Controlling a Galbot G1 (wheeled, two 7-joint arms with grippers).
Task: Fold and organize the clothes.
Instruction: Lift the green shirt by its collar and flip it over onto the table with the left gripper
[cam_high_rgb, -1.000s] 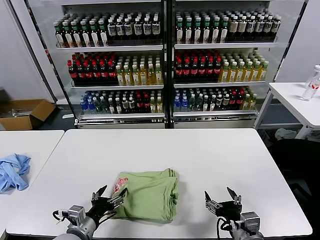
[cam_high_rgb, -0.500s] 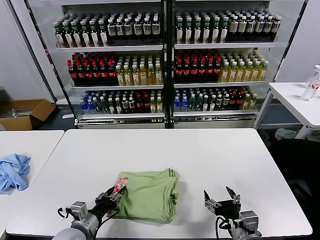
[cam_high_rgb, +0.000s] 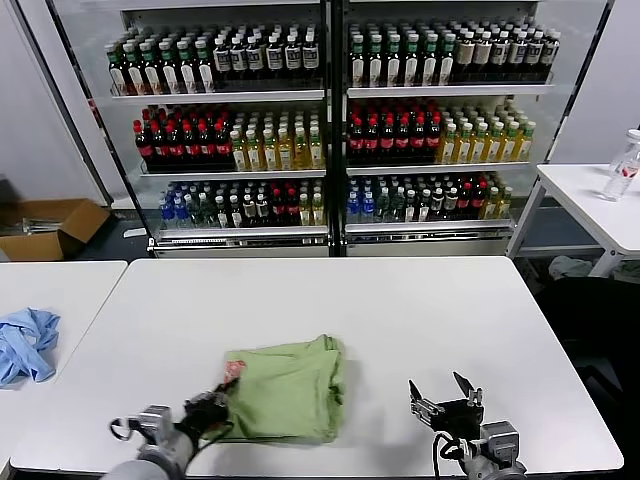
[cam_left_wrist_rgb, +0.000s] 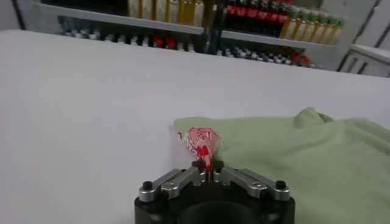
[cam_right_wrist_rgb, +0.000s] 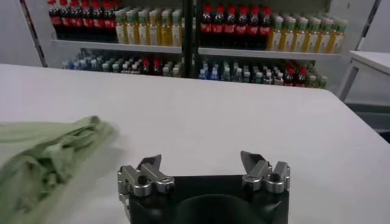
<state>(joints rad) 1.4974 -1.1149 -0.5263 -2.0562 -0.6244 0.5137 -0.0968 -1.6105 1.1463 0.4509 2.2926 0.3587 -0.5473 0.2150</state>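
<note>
The light green shirt lies plain side up (cam_high_rgb: 280, 392), so my left gripper needs to bring the patch corner across to the opposite edge (cam_high_rgb: 333, 388) and lay it front up.
The light green shirt (cam_high_rgb: 285, 389) lies folded on the white table (cam_high_rgb: 400, 310) near its front edge. Its red-and-white patch (cam_high_rgb: 234, 370) is at the left corner. My left gripper (cam_high_rgb: 213, 405) is shut on that corner; in the left wrist view the gripper (cam_left_wrist_rgb: 207, 165) pinches the patch (cam_left_wrist_rgb: 198, 141) and the shirt (cam_left_wrist_rgb: 304, 158) spreads beyond it. My right gripper (cam_high_rgb: 445, 400) is open and empty, low over the table to the right of the shirt. In the right wrist view the gripper (cam_right_wrist_rgb: 201, 165) is open, and the shirt (cam_right_wrist_rgb: 42, 158) lies off to one side.
A light blue garment (cam_high_rgb: 25, 342) lies on a second white table (cam_high_rgb: 60, 285) at the left. Shelves of bottles (cam_high_rgb: 330, 130) stand behind. A side table (cam_high_rgb: 590, 205) with a bottle (cam_high_rgb: 625, 165) is at the back right. A cardboard box (cam_high_rgb: 50, 225) sits on the floor.
My left gripper has closed on the shirt's patch corner; the shirt has shifted slightly left. The right gripper has stayed put.
</note>
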